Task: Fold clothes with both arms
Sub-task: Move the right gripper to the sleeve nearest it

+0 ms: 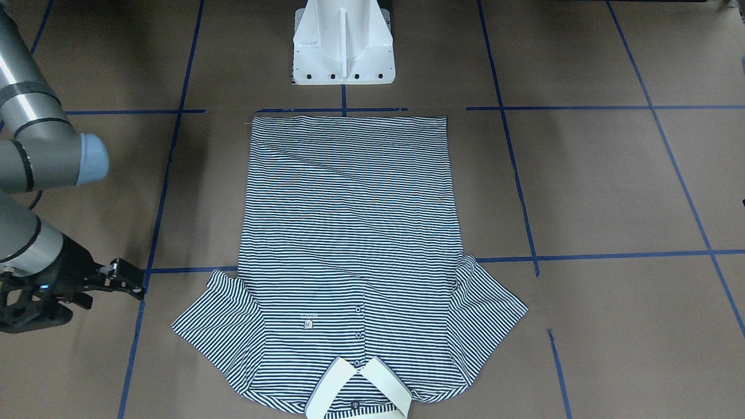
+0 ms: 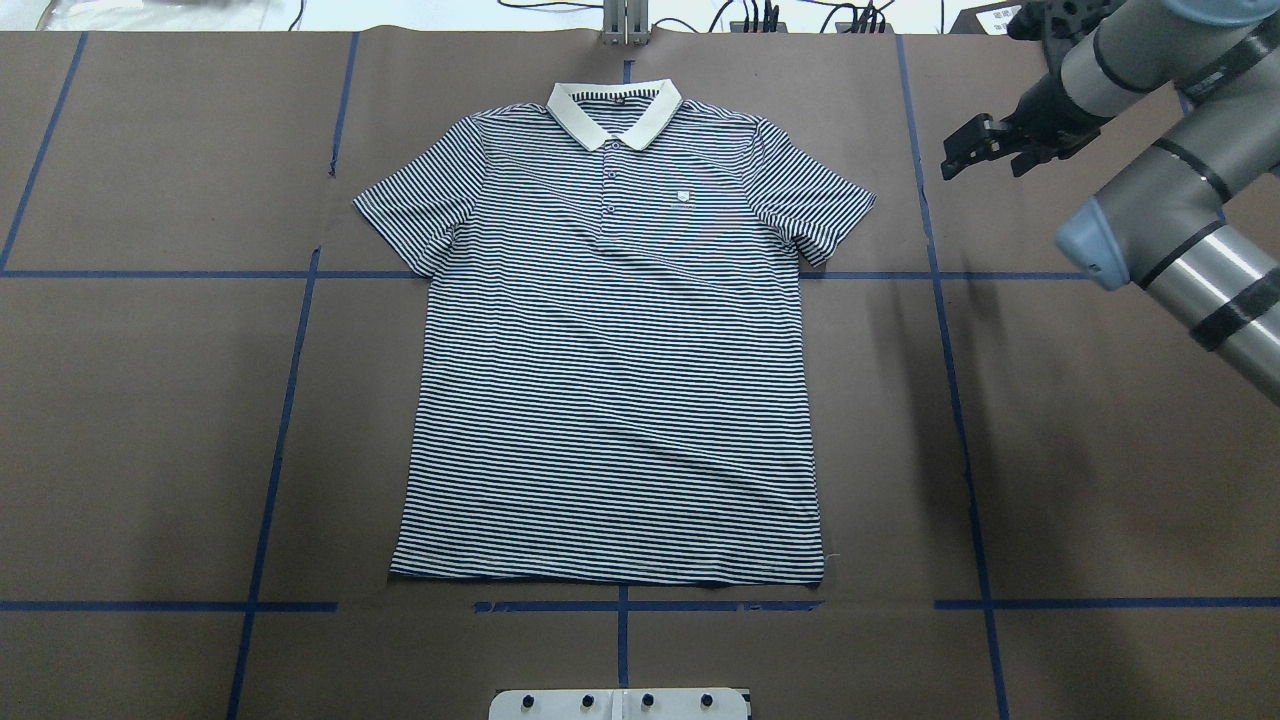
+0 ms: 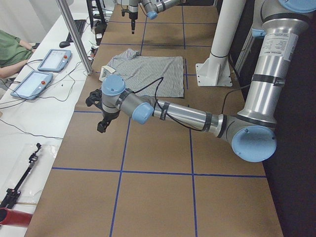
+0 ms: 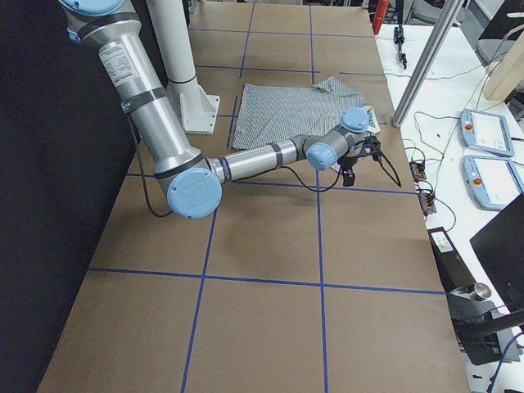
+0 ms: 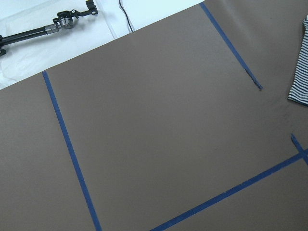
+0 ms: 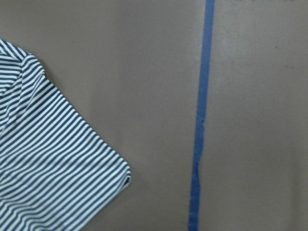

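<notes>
The sleeve's outer corner (image 1: 174, 324) is flat and free in front of the robot's open right gripper, so the right gripper should keep going down toward it until its fingers pinch the cuff edge (image 1: 184, 314).
The navy-and-white striped polo shirt (image 2: 610, 370) lies flat and face up on the brown table, its cream collar (image 2: 614, 113) at the far edge and both sleeves spread. My right gripper (image 2: 968, 148) hovers right of the shirt's sleeve (image 2: 820, 215), apart from it, open and empty; it also shows in the front view (image 1: 129, 279). The right wrist view has that sleeve's corner (image 6: 48, 159). My left gripper (image 3: 102, 126) hangs over bare table well away from the shirt; I cannot tell whether it is open or shut. A strip of sleeve (image 5: 301, 82) edges the left wrist view.
The white pedestal base (image 1: 343, 46) stands just behind the shirt's hem. Blue tape lines (image 2: 945, 330) grid the brown table. Beyond the table's far edge a white bench carries teach pendants (image 3: 42, 71), cables and a metal post (image 3: 74, 34); a person's green sleeve (image 3: 12, 47) shows there.
</notes>
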Controlling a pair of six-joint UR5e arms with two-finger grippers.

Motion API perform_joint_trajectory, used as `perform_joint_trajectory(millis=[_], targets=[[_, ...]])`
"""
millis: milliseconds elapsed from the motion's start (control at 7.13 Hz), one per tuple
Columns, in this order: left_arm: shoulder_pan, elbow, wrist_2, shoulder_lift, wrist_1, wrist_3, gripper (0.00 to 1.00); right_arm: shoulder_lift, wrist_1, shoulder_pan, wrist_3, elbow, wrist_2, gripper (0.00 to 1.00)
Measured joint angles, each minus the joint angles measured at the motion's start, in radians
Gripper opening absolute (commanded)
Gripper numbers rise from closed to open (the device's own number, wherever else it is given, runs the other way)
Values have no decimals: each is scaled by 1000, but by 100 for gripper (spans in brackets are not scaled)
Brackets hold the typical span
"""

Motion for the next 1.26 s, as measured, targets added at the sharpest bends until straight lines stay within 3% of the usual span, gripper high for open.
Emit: perform_joint_trajectory(millis=[561, 1122, 1262], targets=[[3, 5, -2, 5, -60, -37, 100, 128, 11, -103, 84, -149, -151, 96], [3, 2, -6, 4, -62, -63, 100, 136, 10, -116, 82, -192, -174, 85], [3, 3, -6, 4, -62, -67, 100, 137, 10, -116, 81, -199, -177, 57]])
